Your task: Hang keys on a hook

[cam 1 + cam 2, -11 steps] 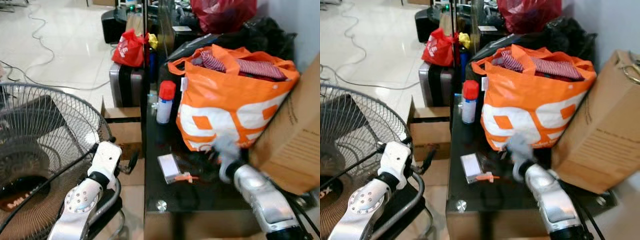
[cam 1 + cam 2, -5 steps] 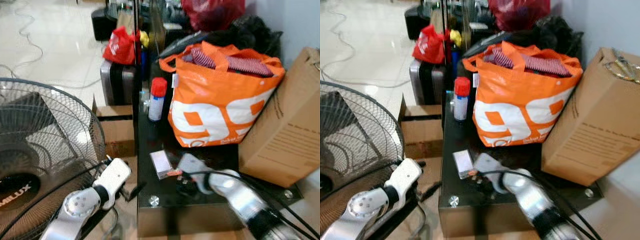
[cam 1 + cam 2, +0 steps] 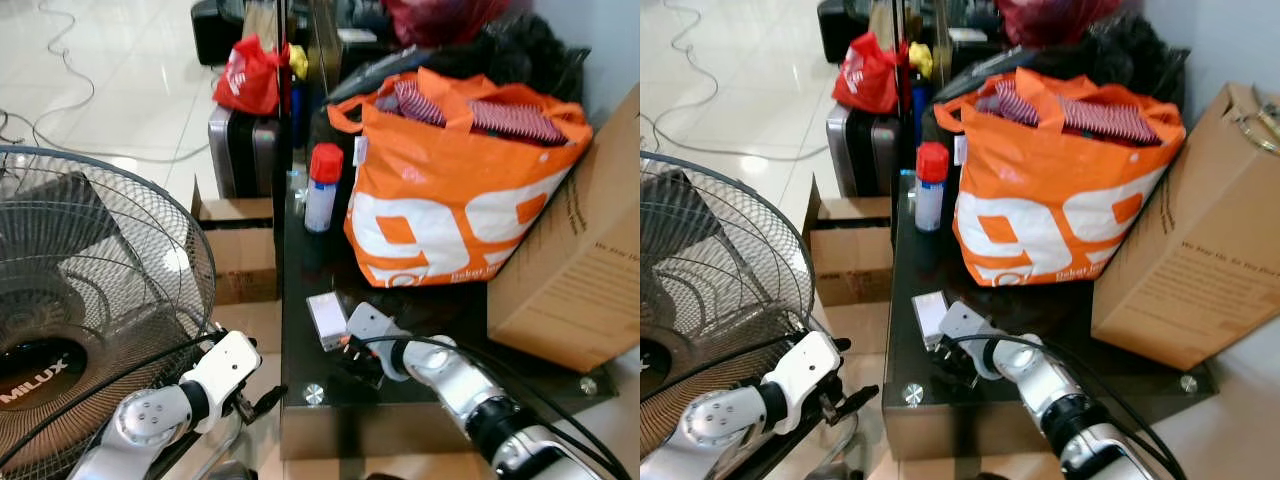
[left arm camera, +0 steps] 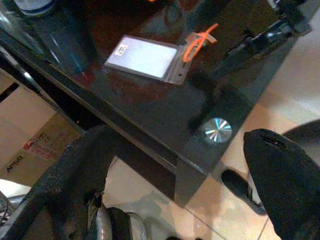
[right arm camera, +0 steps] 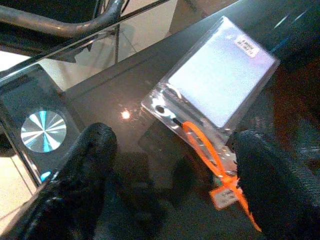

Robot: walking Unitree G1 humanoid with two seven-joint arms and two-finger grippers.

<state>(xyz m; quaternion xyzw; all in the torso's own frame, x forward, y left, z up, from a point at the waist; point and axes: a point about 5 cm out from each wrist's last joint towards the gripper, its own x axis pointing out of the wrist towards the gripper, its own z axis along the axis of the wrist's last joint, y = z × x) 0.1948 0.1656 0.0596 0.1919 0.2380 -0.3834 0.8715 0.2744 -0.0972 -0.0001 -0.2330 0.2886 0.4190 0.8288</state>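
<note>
The orange tie arches in a narrow open loop, so it will keep its loop and stand up past the ends of my right gripper's fingers when I lift it.
A clear card pouch with an orange tie lies on the black glass table near its front edge. No keys can be made out beside it. My right gripper is open just above the glass, in front of the pouch, with the orange tie between its fingers. My left gripper hangs open just off the table's front left corner, beside the fan, and holds nothing. The pouch also shows in the left wrist view.
A big orange bag and a cardboard box stand behind the pouch. Something of metal wire lies on the box. A red-capped spray can stands further back. The standing fan is close on my left, with floor boxes beyond.
The view has shifted. My right gripper has come away from the orange bag, left and down to the pouch. My left arm has dropped lower beside the fan.
</note>
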